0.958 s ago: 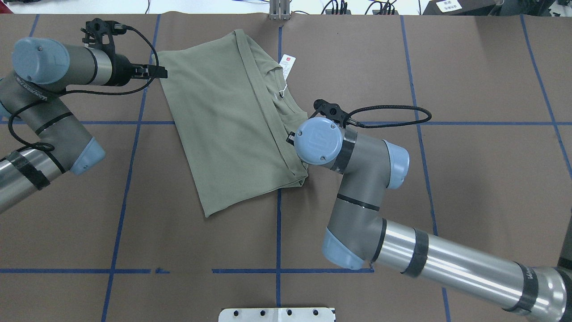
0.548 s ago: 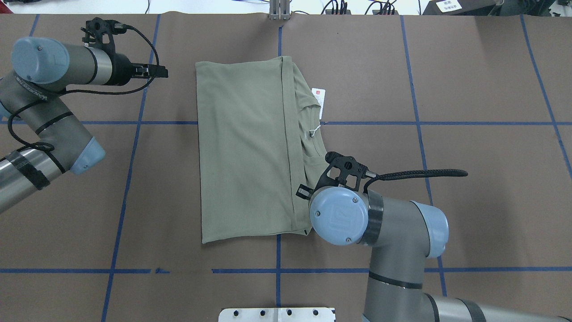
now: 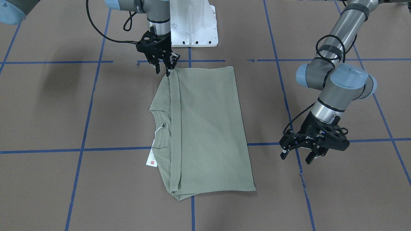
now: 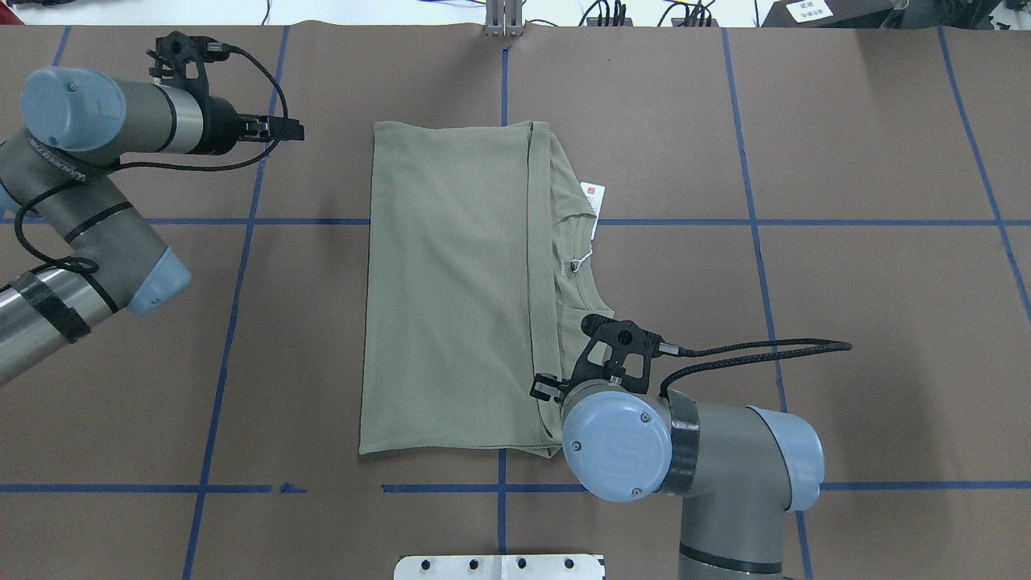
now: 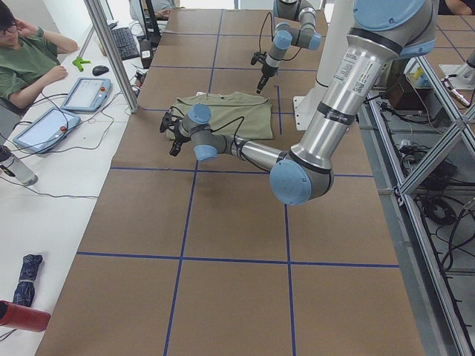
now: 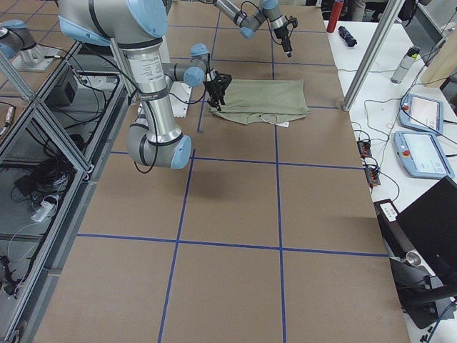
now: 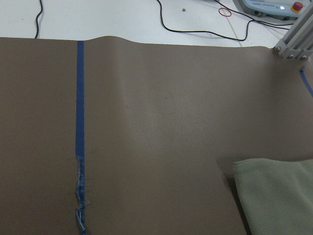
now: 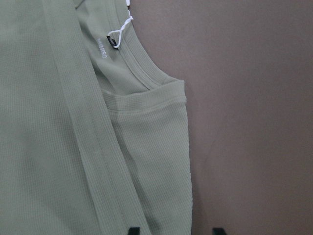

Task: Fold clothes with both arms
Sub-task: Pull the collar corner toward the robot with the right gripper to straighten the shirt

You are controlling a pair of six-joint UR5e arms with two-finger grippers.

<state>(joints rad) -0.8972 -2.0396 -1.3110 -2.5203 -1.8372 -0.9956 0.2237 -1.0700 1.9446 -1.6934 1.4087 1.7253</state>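
Next, my right gripper turns its fingers, astride the shirt's outer edge (image 8: 190,220) beside the doubled-back piece of cloth, onto that piece's end (image 3: 174,73) and pulls it toward the collar.
The sage-green shirt (image 4: 451,282) lies flat on the table, folded into a long rectangle. Its ribbed collar (image 4: 576,266) and white hang tag (image 4: 594,197) show along its right side. My right gripper (image 3: 163,71) is at the shirt's corner nearest the robot base, largely hidden under the wrist in the overhead view. In the right wrist view its fingertips (image 8: 132,230) stand apart, one over the shirt (image 8: 58,122) and one over bare table. My left gripper (image 3: 296,157) hovers open over the table, clear of the shirt's far corner (image 7: 279,196).
The white base pedestal (image 3: 192,25) stands just behind the right gripper. Blue tape lines (image 4: 242,242) grid the brown table cover. A person (image 5: 30,67) sits at a side bench with tablets (image 5: 82,93) and cables, beyond a metal post (image 5: 111,52).
The right arm drew back toward the robot base. The shirt slid with it and turned until it lay square to the tape lines. The left arm stayed put.
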